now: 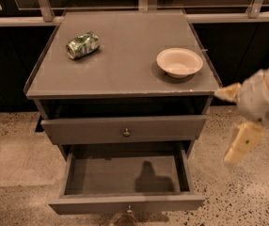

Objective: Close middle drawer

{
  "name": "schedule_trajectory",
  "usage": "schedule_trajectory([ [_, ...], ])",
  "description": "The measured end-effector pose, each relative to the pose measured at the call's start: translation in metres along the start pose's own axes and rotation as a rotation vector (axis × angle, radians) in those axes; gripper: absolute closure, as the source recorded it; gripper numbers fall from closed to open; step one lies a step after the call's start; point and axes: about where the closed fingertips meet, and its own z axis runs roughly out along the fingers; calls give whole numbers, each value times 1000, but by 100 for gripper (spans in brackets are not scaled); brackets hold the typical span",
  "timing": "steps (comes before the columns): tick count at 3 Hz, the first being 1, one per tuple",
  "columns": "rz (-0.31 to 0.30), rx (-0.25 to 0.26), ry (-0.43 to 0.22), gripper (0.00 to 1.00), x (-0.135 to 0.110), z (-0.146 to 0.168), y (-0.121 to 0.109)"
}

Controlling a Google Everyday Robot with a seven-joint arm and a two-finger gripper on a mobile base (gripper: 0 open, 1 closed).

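The middle drawer's near panel end juts out clear under my spread fingers, so my gripper should keep going down toward that panel end until the fingers close there.
The middle drawer (125,203) of a grey cabinet is pulled far out toward me. Its slim front panel is low in the view, with a tiny knob (129,210) at its centre. Its shallow box is empty and holds only a shadow. Above it, the taller-fronted top drawer (125,128) is pushed in. My gripper (229,124) hangs in the air to the right of the cabinet, level with the top drawer and clear of both drawers. Its cream fingers (241,142) are spread apart and hold nothing.
A crushed green can (83,44) and a white bowl (179,62) sit on the cabinet top (120,74). A dark wall with metal rails runs behind. Speckled floor (12,154) lies on both sides of the cabinet.
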Motion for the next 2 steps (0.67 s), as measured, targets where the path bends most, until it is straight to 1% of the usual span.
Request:
schedule_trajectory([
  [1,59,-102,-216,0,25,98,39],
  [2,173,-169,-362,0,49,193,80],
])
